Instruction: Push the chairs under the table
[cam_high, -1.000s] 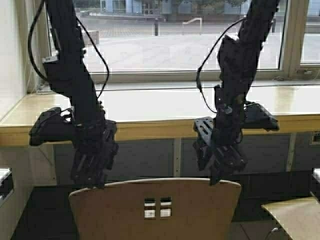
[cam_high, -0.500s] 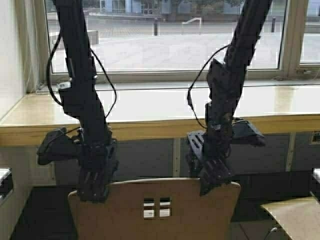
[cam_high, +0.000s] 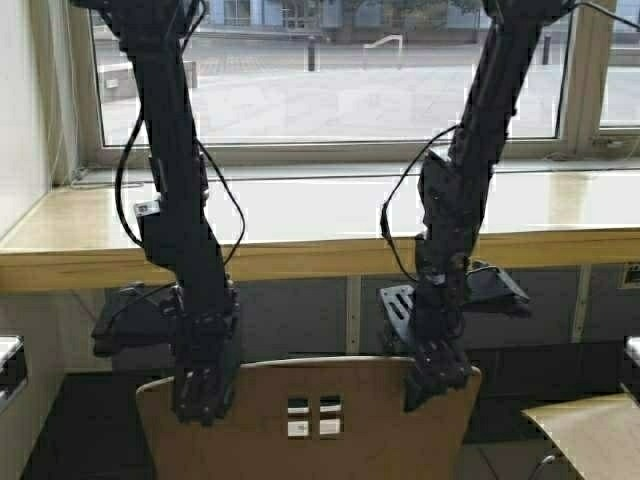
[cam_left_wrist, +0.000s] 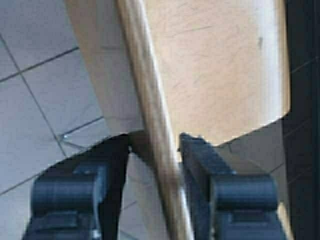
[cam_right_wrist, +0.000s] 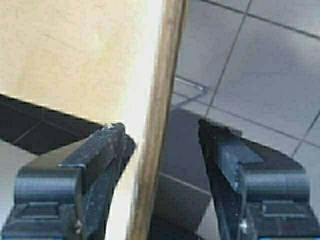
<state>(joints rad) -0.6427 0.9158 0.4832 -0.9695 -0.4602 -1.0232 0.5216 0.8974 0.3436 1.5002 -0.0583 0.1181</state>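
Dark panels (cam_high: 298, 316) sit far back beneath the table. I therefore expect the tan chair (cam_high: 310, 452) to slide in when I push, until its backrest nears the table's front edge.
A light tan plywood chair (cam_high: 370, 425), its backrest pierced by small square holes, stands in front of me with its back toward me. Beyond it runs the long cream-topped table (cam_high: 330, 210) with a light wood front edge. My left gripper (cam_high: 200, 398) is open and straddles the left part of the backrest's top edge. My right gripper (cam_high: 432, 385) is open and straddles the right part. In the left wrist view the left gripper (cam_left_wrist: 156, 142) has the backrest edge (cam_left_wrist: 145, 90) between its jaws. In the right wrist view the right gripper (cam_right_wrist: 161, 127) straddles the edge (cam_right_wrist: 167, 60) too.
A second tan chair seat (cam_high: 590, 430) shows at the lower right. A wall (cam_high: 20, 120) closes the left side and a wide window (cam_high: 350, 70) runs behind the table. Dark panels (cam_high: 300, 315) fill the space under the table. The floor is tiled.
Both arms have come down: the grippers were just above the backrest's top edge and now reach over it, one jaw on each side. The chair has not visibly moved.
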